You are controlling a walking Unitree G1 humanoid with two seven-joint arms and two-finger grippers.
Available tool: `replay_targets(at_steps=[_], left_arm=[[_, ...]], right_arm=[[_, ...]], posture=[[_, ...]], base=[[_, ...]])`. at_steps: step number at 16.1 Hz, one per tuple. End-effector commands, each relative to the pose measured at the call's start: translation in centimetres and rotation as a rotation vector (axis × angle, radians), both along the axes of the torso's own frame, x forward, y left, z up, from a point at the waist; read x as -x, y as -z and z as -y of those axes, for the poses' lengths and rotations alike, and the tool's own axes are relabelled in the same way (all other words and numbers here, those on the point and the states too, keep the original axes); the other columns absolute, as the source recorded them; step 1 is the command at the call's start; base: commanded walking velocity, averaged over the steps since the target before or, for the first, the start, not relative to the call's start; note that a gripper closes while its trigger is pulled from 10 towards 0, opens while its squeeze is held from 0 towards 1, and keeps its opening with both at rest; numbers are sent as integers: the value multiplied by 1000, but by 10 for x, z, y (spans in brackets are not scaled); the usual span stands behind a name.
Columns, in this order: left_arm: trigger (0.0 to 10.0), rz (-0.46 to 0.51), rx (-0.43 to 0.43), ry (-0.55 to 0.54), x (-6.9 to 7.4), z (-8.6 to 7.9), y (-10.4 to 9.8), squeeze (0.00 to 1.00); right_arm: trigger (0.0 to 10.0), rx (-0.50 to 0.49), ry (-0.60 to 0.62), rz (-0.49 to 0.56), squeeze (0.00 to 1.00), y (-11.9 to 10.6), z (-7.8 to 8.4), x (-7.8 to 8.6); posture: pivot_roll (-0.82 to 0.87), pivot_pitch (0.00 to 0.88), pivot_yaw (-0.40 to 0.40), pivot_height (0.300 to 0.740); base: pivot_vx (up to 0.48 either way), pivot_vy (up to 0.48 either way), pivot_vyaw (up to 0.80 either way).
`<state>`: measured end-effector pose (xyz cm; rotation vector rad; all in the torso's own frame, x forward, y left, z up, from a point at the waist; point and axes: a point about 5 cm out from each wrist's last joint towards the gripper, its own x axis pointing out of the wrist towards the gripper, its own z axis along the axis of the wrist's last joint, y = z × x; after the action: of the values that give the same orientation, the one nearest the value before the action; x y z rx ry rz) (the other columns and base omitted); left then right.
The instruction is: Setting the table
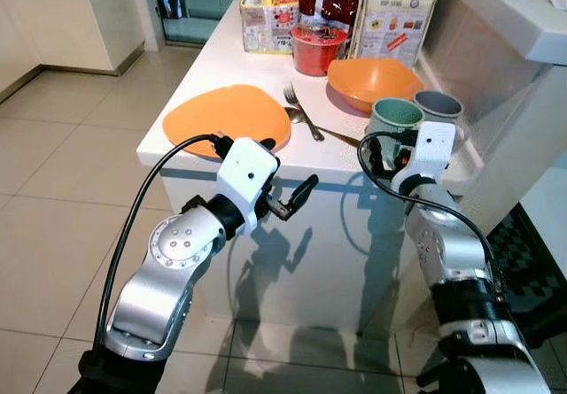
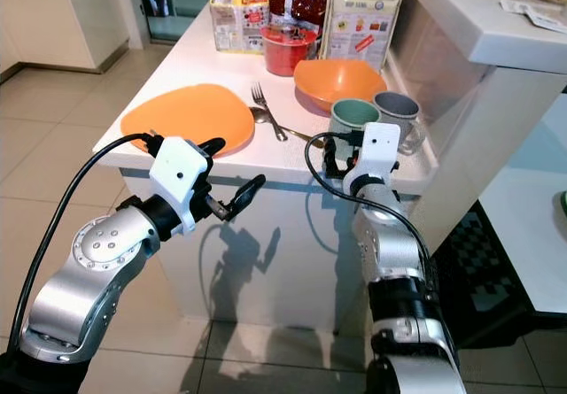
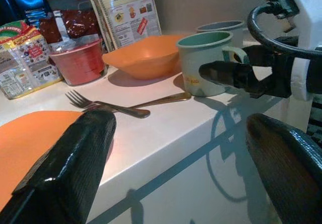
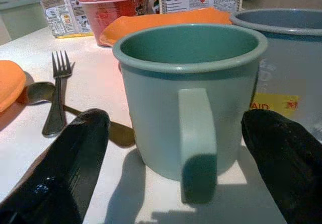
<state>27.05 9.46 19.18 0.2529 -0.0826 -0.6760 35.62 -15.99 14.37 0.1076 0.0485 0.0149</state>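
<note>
I expect the green mug (image 1: 387, 127) will stay upright instead of tipping over when I carry it, because the long handle (image 4: 198, 141) goes straight down between my fingers.
A white table (image 1: 217, 57) carries an orange plate (image 1: 229, 118), a fork (image 1: 301, 111) and a spoon (image 1: 335, 134) beside it, and an orange bowl (image 1: 372, 82). A green mug (image 1: 396, 115) and a grey mug (image 1: 438, 105) stand together at the near right corner. My right gripper (image 1: 390, 152) is open just in front of the green mug (image 4: 188, 93), one finger on each side of its handle (image 4: 197, 143), apart from it. My left gripper (image 1: 291, 164) is open and empty, held higher than the table, just past its front edge near the plate.
A red tub (image 1: 317, 49) and food packages (image 1: 266, 13) line the table's far end. A higher white counter (image 1: 505, 9) rises on the right, with a dark mat (image 1: 536, 261) on the tiled floor (image 1: 62, 190) below it.
</note>
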Motion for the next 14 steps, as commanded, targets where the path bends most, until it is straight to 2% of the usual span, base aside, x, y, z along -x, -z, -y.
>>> replay_targets(at_steps=[1,2,14], left_arm=[[10000,11,3,18,2,3,-4,0],[10000,10,-1,17,2,3,-4,0],[10000,3,-22,11,2,3,-2,0]], right_arm=[[4157,-27,-3,28,0,-5,2,-3],[0,-29,-12,33,0,-5,1,-5],[0,-81,-18,53,0,-3,2,-7]], posture=[[31,0,-48,740],[33,0,-52,740],[45,0,-63,740]], base=[[0,0,0],[0,0,0],[0,0,0]])
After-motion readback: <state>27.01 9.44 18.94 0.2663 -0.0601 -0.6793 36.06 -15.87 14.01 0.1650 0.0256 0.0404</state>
